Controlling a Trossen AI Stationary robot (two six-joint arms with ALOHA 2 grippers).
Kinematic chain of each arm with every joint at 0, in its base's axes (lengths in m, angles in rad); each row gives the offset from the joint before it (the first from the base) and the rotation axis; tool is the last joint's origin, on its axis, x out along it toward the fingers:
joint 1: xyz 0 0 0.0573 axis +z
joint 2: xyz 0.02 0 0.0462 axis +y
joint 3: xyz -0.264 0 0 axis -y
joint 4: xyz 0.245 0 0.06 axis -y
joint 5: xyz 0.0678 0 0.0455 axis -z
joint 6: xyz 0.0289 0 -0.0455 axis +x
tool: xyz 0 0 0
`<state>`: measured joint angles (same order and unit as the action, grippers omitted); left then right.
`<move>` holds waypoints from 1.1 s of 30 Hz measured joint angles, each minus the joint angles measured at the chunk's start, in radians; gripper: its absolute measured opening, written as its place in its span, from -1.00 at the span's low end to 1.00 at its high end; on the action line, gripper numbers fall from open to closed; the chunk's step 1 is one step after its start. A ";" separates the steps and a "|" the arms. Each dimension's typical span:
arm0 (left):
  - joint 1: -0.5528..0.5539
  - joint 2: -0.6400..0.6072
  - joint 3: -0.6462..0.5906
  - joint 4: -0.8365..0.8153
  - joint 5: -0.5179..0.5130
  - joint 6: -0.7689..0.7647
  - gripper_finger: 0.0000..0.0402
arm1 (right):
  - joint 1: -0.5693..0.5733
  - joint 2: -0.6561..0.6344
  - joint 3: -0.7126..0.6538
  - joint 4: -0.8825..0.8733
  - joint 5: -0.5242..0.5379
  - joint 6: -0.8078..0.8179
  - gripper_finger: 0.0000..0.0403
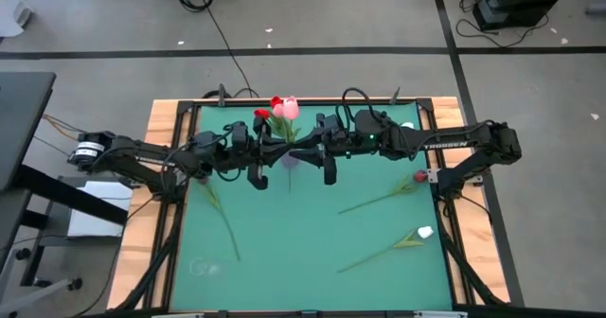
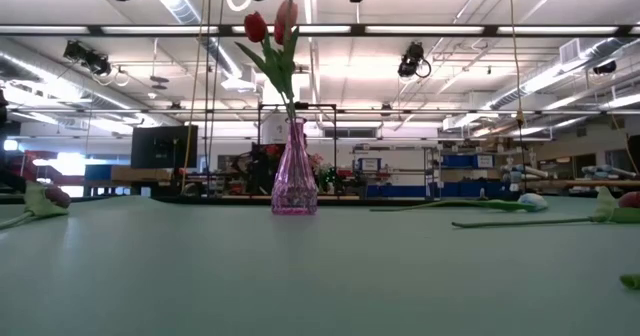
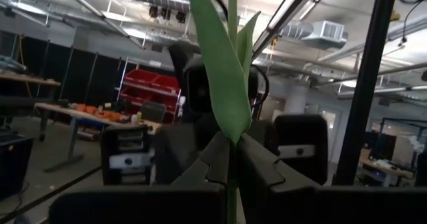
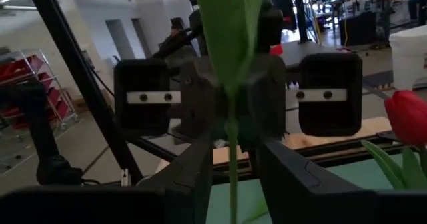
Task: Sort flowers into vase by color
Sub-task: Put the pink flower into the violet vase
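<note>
The upright stem [image 4: 233, 164] is in my closed left gripper, so my right gripper should close on it and my left gripper should back away before the stem goes into the vase [image 2: 295, 124].
A pink glass vase [image 2: 294, 171] stands on the green table [image 1: 303, 252] with two red tulips [image 2: 256, 26] and a pink tulip [image 2: 286, 21] in it. In the high view the heads [image 1: 284, 106] show just beyond the two arms. Both grippers meet above the vase around one upright green stem with a long leaf [image 3: 223, 71]; which head tops it I cannot tell. My left gripper [image 3: 232, 141] is shut on that stem. My right gripper [image 4: 233, 164] is open, one finger on each side of the stem [image 4: 231, 174] with a gap. My left gripper pinches the upright stem [image 3: 231, 177] just below the leaf, between its two fingers [image 3: 263, 164]. It comes level from the table's left, with the fingers lying across the stem. The leaf rises above the hold and the stem runs down out of the picture.
Four more tulips lie flat on the table: a red-headed one [image 1: 419, 176] and two white-headed ones on the right half, and a stem [image 1: 222, 221] on the left half. The near middle of the table is bare green. A wooden frame [image 1: 151, 195] borders the table.
</note>
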<state>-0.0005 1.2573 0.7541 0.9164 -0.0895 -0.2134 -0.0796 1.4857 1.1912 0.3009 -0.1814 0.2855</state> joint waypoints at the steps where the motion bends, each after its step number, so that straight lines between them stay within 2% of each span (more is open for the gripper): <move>1: 0.003 0.003 0.000 0.000 0.000 0.000 -0.90 | -0.002 0.000 0.000 0.001 -0.001 0.001 -0.39; 7: 0.003 0.014 0.000 0.008 0.000 -0.002 -0.90 | -0.010 0.000 0.000 -0.001 -0.025 0.002 -0.48; 12: 0.003 0.014 0.000 0.008 -0.002 -0.007 -0.87 | -0.012 0.000 0.000 -0.001 -0.047 -0.017 -0.85; 14: 0.003 0.013 0.000 0.007 -0.012 -0.006 -0.82 | -0.012 0.000 0.000 -0.002 -0.049 -0.046 -0.94; 18: 0.004 -0.001 0.000 -0.021 -0.019 0.054 -0.61 | -0.012 0.000 0.000 -0.029 0.010 -0.082 -0.96; 22: 0.005 -0.116 -0.001 -0.225 -0.023 0.090 -0.30 | 0.006 0.000 0.001 -0.109 0.189 -0.147 -0.98; 27: 0.003 -0.313 -0.003 -0.685 -0.022 0.077 0.03 | 0.032 0.000 0.000 -0.191 0.425 -0.256 -0.99; 30: 0.003 -0.435 -0.030 -0.838 -0.024 0.072 0.08 | 0.037 0.000 0.000 -0.181 0.453 -0.339 -0.99; 33: 0.003 -0.547 -0.112 -0.871 -0.050 0.071 0.05 | 0.021 0.005 0.000 -0.124 0.449 -0.377 -0.99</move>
<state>0.0025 0.7099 0.6423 0.0452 -0.1390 -0.1429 -0.0591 1.4908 1.1912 0.1774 0.2681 -0.0914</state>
